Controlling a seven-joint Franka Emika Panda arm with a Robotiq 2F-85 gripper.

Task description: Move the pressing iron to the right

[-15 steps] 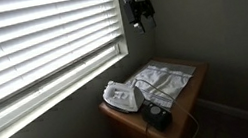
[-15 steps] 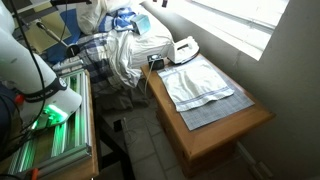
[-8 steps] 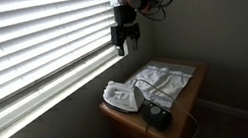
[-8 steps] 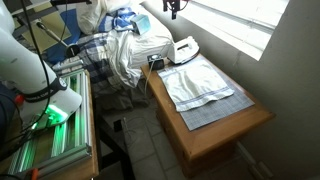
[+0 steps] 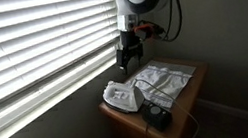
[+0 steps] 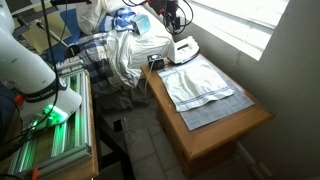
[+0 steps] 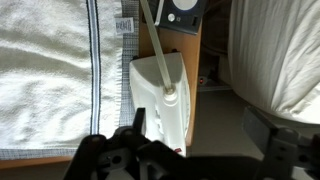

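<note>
The iron's handle is off-center from my open gripper, which hangs toward the table's edge, so I should move until my fingers straddle the handle before I lower to grip.
The white pressing iron lies on the window-side end of a small wooden table, beside a white and grey towel. It also shows in the other exterior view and in the wrist view, with its cord running away from it. My gripper hangs above the iron, apart from it, and also shows in an exterior view. In the wrist view the gripper is open and empty, its dark fingers spread over the iron's edge and the gap beside the table.
A black object sits on the table corner near the iron, also in the wrist view. Window blinds run behind the table. A bed with piled white fabric stands close beside the table. The towel covers much of the tabletop.
My gripper has come down from high beside the window and moved toward the iron. It now hangs just above it. The iron and towel have not moved.
</note>
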